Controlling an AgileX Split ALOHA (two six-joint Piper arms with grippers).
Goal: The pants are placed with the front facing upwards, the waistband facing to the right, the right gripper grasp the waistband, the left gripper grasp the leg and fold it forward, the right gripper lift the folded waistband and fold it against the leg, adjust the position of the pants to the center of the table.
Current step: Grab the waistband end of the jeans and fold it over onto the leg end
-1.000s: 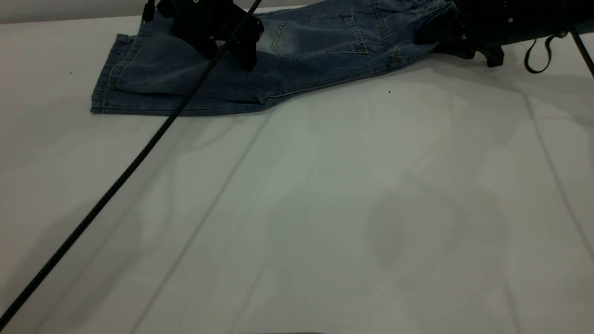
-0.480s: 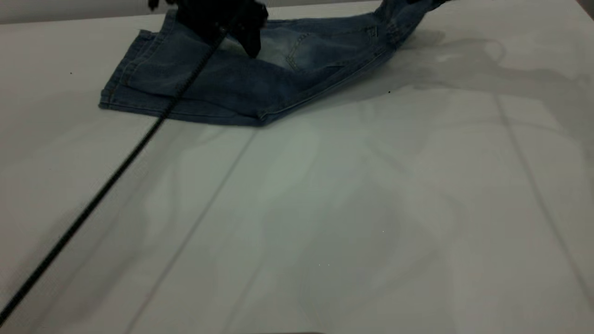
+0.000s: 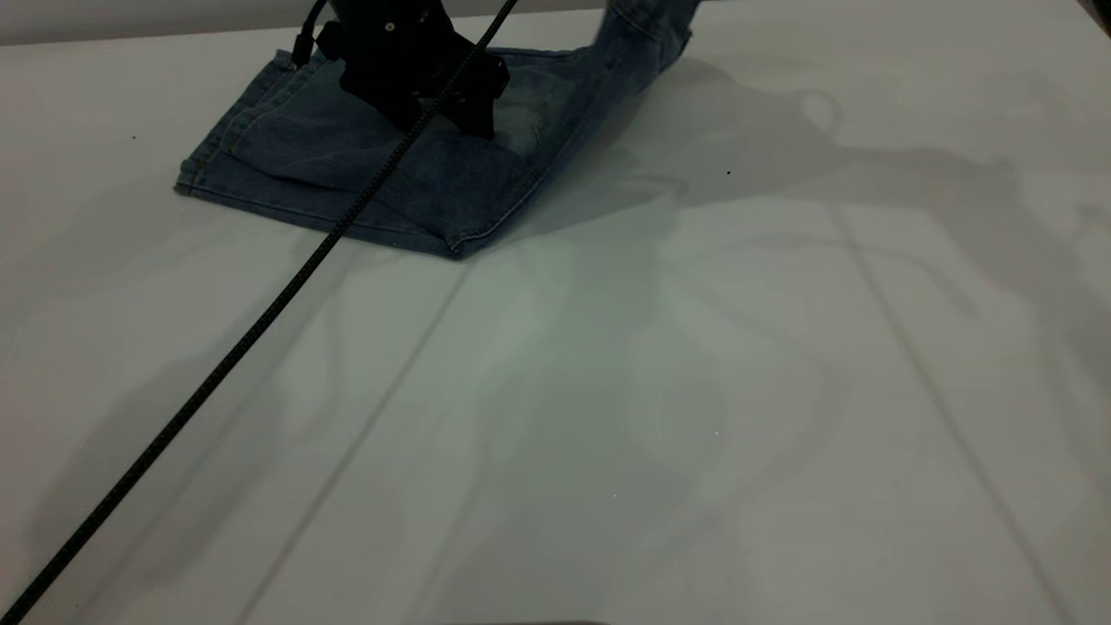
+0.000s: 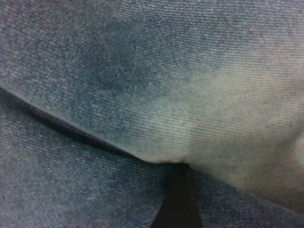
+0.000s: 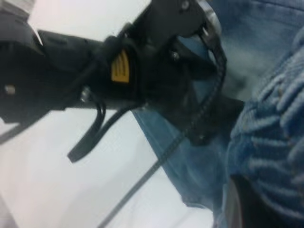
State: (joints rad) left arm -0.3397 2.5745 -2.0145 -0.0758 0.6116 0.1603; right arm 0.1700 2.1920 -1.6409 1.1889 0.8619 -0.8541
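I can see my left gripper pressing the leg (image 3: 456,158) where the waistband must land, so I should lift it clear toward the hem (image 3: 231,123) before my right gripper folds the waistband over.
The blue denim pants (image 3: 364,174) lie folded lengthwise at the table's (image 3: 608,391) far left. My left gripper (image 3: 441,121) presses down on the middle of them, open, and denim fills the left wrist view around one dark finger (image 4: 178,202). The waistband end of the pants (image 3: 638,35) is lifted off the table and rises out of the top of the exterior view. In the right wrist view the ruffled waistband (image 5: 270,128) is bunched in my right gripper (image 5: 251,199), which is shut on it and hangs above the left arm's gripper (image 5: 166,71). The right gripper is out of the exterior view.
A black braided cable (image 3: 243,347) runs from the left arm diagonally across the table to the near left corner, and shows again as a thin cable (image 5: 142,180) in the right wrist view. Arm shadows fall across the table's right half.
The right gripper has lifted the waistband off the table and carried it left, out of the exterior view. The pants now bend up near the left gripper, which has come down onto them.
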